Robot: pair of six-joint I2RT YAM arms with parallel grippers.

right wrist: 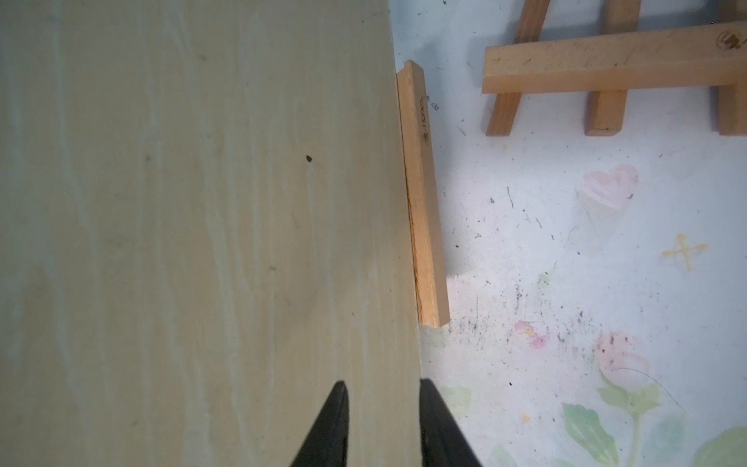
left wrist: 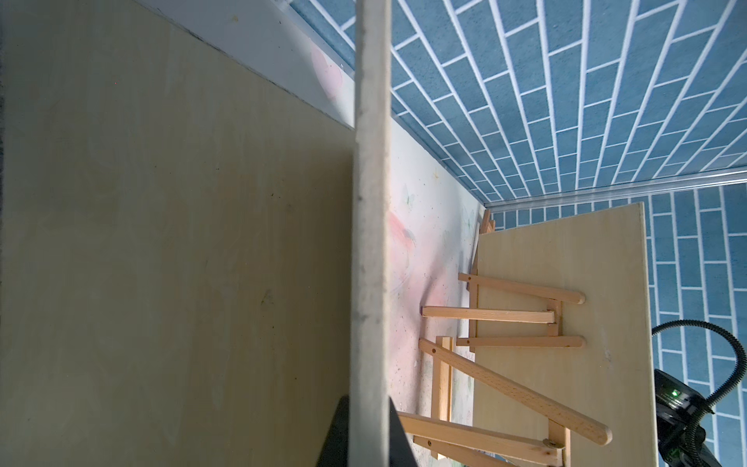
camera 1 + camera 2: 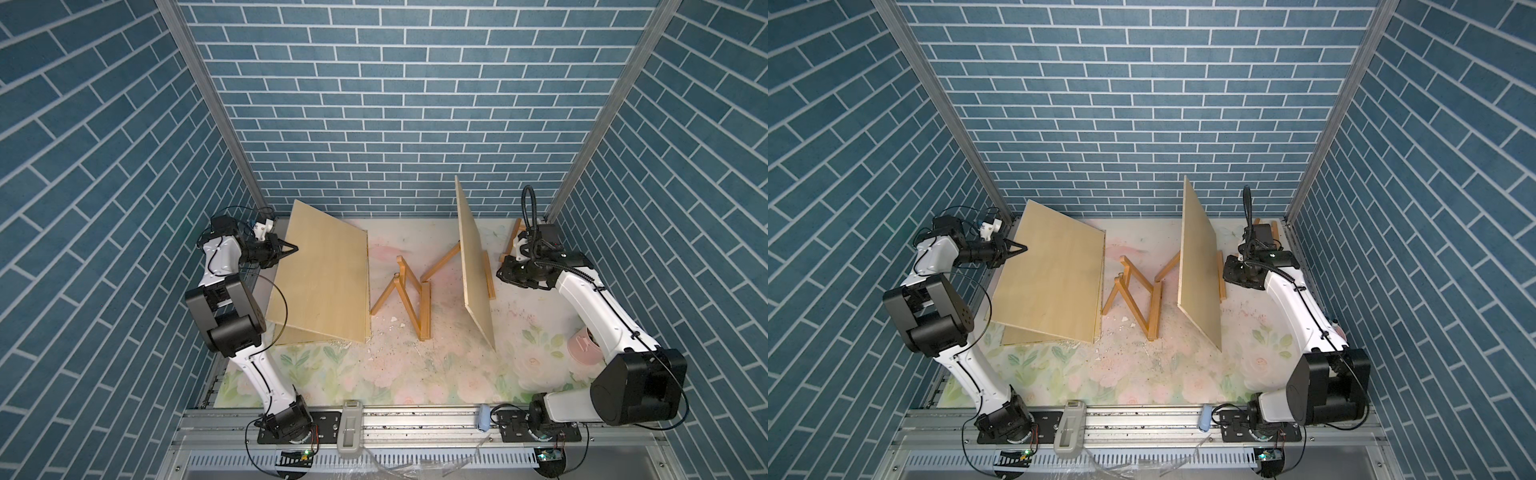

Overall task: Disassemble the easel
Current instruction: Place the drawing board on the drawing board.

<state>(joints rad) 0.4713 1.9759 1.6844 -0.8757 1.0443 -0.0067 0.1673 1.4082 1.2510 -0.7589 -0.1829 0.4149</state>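
Observation:
I should keep lowering the tilted board onto the flat board (image 3: 1028, 336) with my left gripper while the tilted board's far edge (image 3: 367, 284) is along the flat board's edge, and let go there.
My left gripper (image 3: 292, 249) (image 2: 368, 398) is shut on the edge of a pale plywood board (image 3: 324, 274) (image 2: 370, 202) and holds it tilted up at the back left. A second board (image 3: 473, 266) (image 1: 202, 222) stands upright on a wooden easel, resting against its ledge strip (image 3: 490, 278) (image 1: 422, 202). My right gripper (image 3: 500, 274) (image 1: 382, 386) hovers just to the right of that board's lower edge, open, with the board's face, the ledge strip, easel bars and the mat showing beyond its fingers. An empty easel frame (image 3: 405, 291) (image 3: 1138, 295) stands in the middle of the mat.
Another board (image 3: 299, 343) lies flat under the tilted one. A folded easel (image 3: 511, 241) (image 1: 606, 60) lies at the back right corner. A pink cup (image 3: 584, 347) sits behind the right arm. Crumbs and white chips litter the floral mat (image 3: 395, 374).

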